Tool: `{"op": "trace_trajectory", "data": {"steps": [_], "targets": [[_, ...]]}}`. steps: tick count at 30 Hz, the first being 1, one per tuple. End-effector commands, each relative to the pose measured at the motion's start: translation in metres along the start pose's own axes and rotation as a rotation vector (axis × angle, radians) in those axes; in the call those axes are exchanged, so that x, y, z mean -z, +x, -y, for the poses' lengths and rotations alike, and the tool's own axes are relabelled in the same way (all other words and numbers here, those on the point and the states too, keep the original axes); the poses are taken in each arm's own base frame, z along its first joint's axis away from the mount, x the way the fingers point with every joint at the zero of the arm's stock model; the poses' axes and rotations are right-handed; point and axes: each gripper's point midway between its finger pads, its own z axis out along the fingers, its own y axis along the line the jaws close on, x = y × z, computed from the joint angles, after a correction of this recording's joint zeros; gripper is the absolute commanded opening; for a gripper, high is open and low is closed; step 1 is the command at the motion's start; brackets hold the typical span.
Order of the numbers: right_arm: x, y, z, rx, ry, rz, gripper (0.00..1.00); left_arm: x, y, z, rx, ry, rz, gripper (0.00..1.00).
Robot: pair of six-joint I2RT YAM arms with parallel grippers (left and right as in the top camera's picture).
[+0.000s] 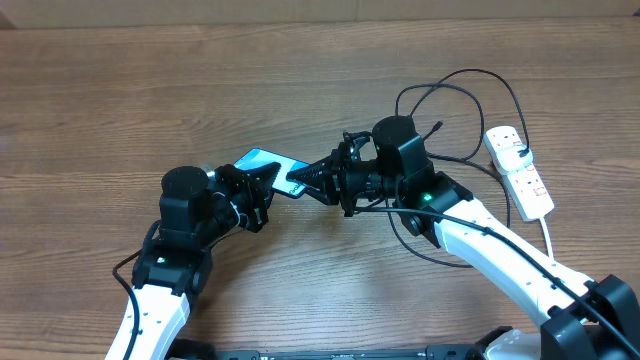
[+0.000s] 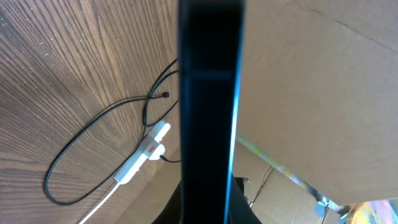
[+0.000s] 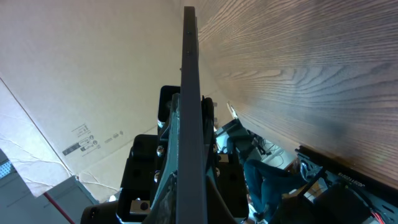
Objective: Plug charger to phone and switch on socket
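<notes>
My right gripper is covering an end of the phone point(image 1: 298, 179). It should open and go get the charger's connector tip point(image 1: 437, 126) while my left gripper keeps hold of the phone.
The phone point(image 1: 262, 160), its light blue screen showing, is held above the table between both grippers. My left gripper point(image 1: 258, 188) is shut on its near end, and my right gripper point(image 1: 306, 180) is shut on its right end. In the left wrist view the phone point(image 2: 208, 93) stands edge-on as a dark bar, with a blue strip along it. It is also edge-on in the right wrist view, phone point(image 3: 191, 112). The charger point(image 1: 470, 85) lies in black loops on the table, with its connector tip point(image 2: 165, 94) free. The socket point(image 1: 520, 170) lies at the far right.
The socket's white cord point(image 1: 548, 232) runs toward the front edge past my right arm. Cardboard sheets point(image 2: 311, 74) stand beyond the table. Bare wooden table point(image 1: 150, 90) lies to the left and behind.
</notes>
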Motion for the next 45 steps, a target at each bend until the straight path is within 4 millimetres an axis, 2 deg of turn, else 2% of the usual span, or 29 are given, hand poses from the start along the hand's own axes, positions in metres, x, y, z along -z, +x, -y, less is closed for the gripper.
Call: {"op": "trace_trajectory", "data": {"steps": [1,2,4,7,9,12,13,15,18,21,24,30,32,35,37,39,45], "targets": [[0.002,0.016,-0.006,0.050,-0.009,-0.067,0.05,-0.001,-0.001,0.002,0.009,0.008,0.010,0.04],[0.002,0.016,-0.006,0.051,-0.009,-0.069,0.06,-0.001,-0.001,0.002,0.009,0.007,0.010,0.04],[0.002,0.016,-0.006,0.064,-0.010,-0.069,0.17,-0.001,-0.003,0.000,0.006,0.001,0.021,0.04],[0.002,0.013,-0.007,0.107,-0.013,-0.053,0.37,-0.001,-0.013,-0.002,-0.049,-0.006,0.077,0.04],[0.002,0.010,-0.007,0.151,-0.015,-0.035,0.46,-0.001,-0.021,-0.005,-0.096,-0.020,0.120,0.04],[0.002,0.004,-0.008,0.237,-0.017,0.003,0.68,-0.002,-0.033,-0.012,-0.125,-0.050,0.168,0.04],[0.002,-0.001,-0.008,0.281,-0.016,0.027,0.74,-0.002,-0.037,-0.014,-0.145,-0.059,0.179,0.04],[0.003,-0.013,-0.009,0.394,-0.006,0.101,0.77,-0.004,-0.046,-0.017,-0.186,-0.080,0.191,0.04],[0.012,-0.054,-0.003,0.668,0.104,0.329,0.82,-0.008,-0.052,-0.026,-0.227,-0.120,0.164,0.04],[0.037,-0.098,0.017,0.746,0.292,0.531,0.83,-0.012,-0.051,-0.035,-0.254,-0.152,0.095,0.04],[0.072,-0.131,0.037,0.683,0.433,0.661,0.83,-0.015,-0.046,-0.042,-0.284,-0.174,0.022,0.04],[0.156,-0.177,0.057,0.498,0.604,0.835,0.80,-0.023,-0.021,-0.050,-0.299,-0.175,-0.180,0.04],[0.188,-0.192,0.062,0.428,0.645,0.903,0.76,-0.025,-0.010,-0.048,-0.306,-0.151,-0.261,0.04],[0.216,-0.208,0.066,0.375,0.675,0.947,0.66,-0.024,0.008,-0.041,-0.326,-0.104,-0.383,0.04],[0.230,-0.222,0.073,0.333,0.700,0.971,0.61,-0.021,0.021,-0.036,-0.340,-0.073,-0.475,0.04],[0.237,-0.234,0.079,0.303,0.722,0.988,0.61,-0.020,0.029,-0.034,-0.346,-0.054,-0.533,0.04],[0.231,-0.281,0.089,0.287,0.820,0.942,0.61,-0.022,0.030,-0.034,-0.355,-0.043,-0.567,0.04]]}}
